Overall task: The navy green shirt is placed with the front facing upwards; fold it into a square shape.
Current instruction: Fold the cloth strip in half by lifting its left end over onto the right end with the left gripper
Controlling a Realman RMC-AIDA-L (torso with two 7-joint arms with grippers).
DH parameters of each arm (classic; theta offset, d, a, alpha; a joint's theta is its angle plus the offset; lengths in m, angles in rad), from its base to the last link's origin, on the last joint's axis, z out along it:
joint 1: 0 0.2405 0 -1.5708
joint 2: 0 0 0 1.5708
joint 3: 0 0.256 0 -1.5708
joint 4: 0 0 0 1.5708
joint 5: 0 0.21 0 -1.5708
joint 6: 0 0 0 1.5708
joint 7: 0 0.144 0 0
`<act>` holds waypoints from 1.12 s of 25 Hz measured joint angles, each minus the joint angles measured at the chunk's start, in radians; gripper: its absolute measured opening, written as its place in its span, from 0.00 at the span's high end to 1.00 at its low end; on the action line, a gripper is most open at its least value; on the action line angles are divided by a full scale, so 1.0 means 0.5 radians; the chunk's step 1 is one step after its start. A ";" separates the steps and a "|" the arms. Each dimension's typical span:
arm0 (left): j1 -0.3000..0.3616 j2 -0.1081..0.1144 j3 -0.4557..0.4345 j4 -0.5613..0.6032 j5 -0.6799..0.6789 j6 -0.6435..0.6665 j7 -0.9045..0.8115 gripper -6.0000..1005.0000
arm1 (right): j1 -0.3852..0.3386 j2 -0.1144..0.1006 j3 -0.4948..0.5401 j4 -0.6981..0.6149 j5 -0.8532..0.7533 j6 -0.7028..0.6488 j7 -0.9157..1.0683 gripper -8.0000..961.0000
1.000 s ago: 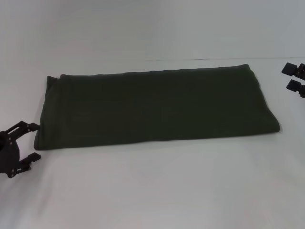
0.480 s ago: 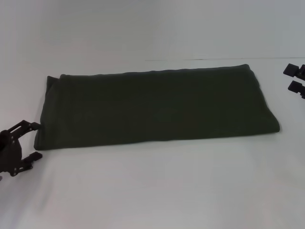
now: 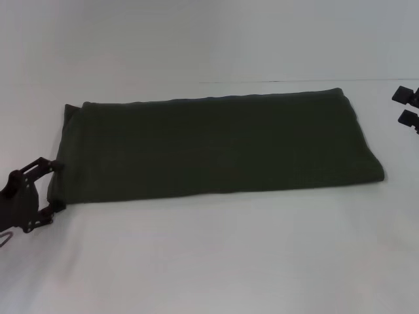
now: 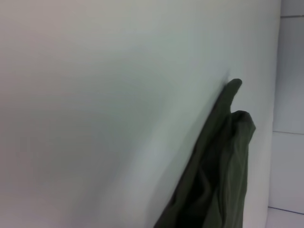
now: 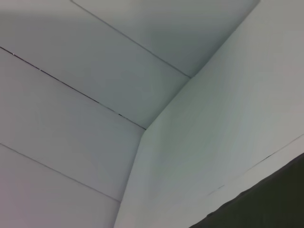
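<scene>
Next, I move my left gripper's open fingers deeper over the layered cloth [image 3: 74, 175] before they close and drag the shirt, as they only reach the shirt's end edge [image 3: 55, 184].
The navy green shirt [image 3: 216, 145] lies on the white table as a long folded rectangle, with no lettering showing. My left gripper [image 3: 55, 188] is open at the shirt's left end, and its fingertips [image 3: 57, 165] reach the near-left corner of the cloth. In the left wrist view the layered shirt edge [image 4: 216, 171] rises close ahead. My right gripper [image 3: 406, 105] hangs open at the far right, clear of the shirt's right end. The right wrist view catches only a dark corner of the shirt [image 5: 270, 204].
The white table [image 3: 216, 255] stretches in front of the shirt, and a white wall [image 3: 196, 39] stands behind it. Panel seams of the wall [image 5: 71, 90] fill the right wrist view.
My left gripper has moved right and slightly away from me, from beside the shirt until its fingertips meet the left end. The right gripper has drifted a little to the right. The shirt has not moved.
</scene>
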 joint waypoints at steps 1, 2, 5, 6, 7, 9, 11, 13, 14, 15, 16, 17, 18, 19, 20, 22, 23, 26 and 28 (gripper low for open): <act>-0.008 0.000 0.000 -0.005 0.001 -0.005 0.001 0.12 | 0.000 0.000 0.005 0.000 0.000 -0.001 0.000 0.11; -0.022 0.003 0.000 -0.016 0.004 -0.015 0.003 0.12 | 0.000 0.000 0.011 0.000 0.000 -0.003 0.000 0.11; -0.056 0.009 0.000 -0.042 0.007 -0.046 0.021 0.12 | 0.000 0.000 0.019 0.000 0.000 -0.005 0.000 0.11; -0.065 0.010 0.000 -0.045 0.005 -0.052 0.030 0.12 | 0.001 0.000 0.020 0.000 0.000 -0.006 0.000 0.11; -0.076 0.010 -0.004 -0.045 -0.002 -0.050 0.050 0.12 | 0.001 0.000 0.020 0.000 0.000 -0.006 0.000 0.11; -0.090 0.009 -0.015 -0.041 -0.043 -0.013 0.111 0.12 | 0.004 0.000 0.020 0.000 0.000 -0.004 0.000 0.11; -0.092 0.008 -0.022 -0.033 -0.131 0.073 0.194 0.12 | 0.008 0.000 0.021 0.000 0.000 -0.001 0.000 0.11; -0.078 0.010 -0.023 -0.030 -0.196 0.145 0.245 0.12 | 0.011 0.000 0.022 0.000 0.000 0.000 0.000 0.11; -0.070 0.011 -0.020 -0.030 -0.201 0.154 0.250 0.12 | 0.012 0.000 0.022 0.000 0.000 0.001 -0.001 0.11; -0.061 0.013 -0.018 -0.029 -0.185 0.148 0.241 0.12 | 0.014 0.000 0.022 0.000 0.000 0.002 -0.006 0.11; -0.052 0.013 -0.015 -0.029 -0.162 0.136 0.227 0.12 | 0.014 0.001 0.022 0.000 0.000 0.002 -0.010 0.11; -0.044 0.012 -0.011 -0.029 -0.141 0.116 0.214 0.12 | 0.014 0.002 0.023 0.000 0.000 0.003 -0.014 0.11; -0.039 0.011 -0.011 -0.029 -0.120 0.104 0.205 0.12 | 0.013 0.002 0.024 0.000 0.000 0.003 -0.018 0.11; -0.035 0.010 -0.010 -0.028 -0.091 0.092 0.195 0.12 | 0.012 0.002 0.025 0.000 0.000 0.004 -0.019 0.11; -0.034 0.010 -0.010 -0.026 -0.070 0.088 0.185 0.12 | 0.011 0.003 0.026 0.000 0.000 0.005 -0.020 0.11; -0.031 0.009 -0.009 -0.017 -0.030 0.088 0.162 0.12 | 0.009 0.003 0.027 0.000 0.000 0.006 -0.020 0.11; -0.029 0.008 -0.008 -0.011 -0.011 0.090 0.150 0.12 | 0.007 0.003 0.028 0.000 0.000 0.006 -0.020 0.11; -0.027 0.006 -0.003 -0.006 0.013 0.081 0.129 0.12 | 0.004 0.003 0.028 0.000 0.000 0.006 -0.021 0.11; -0.035 0.006 0.001 -0.007 0.043 0.068 0.115 0.12 | 0.003 0.003 0.028 0.000 0.000 0.006 -0.021 0.11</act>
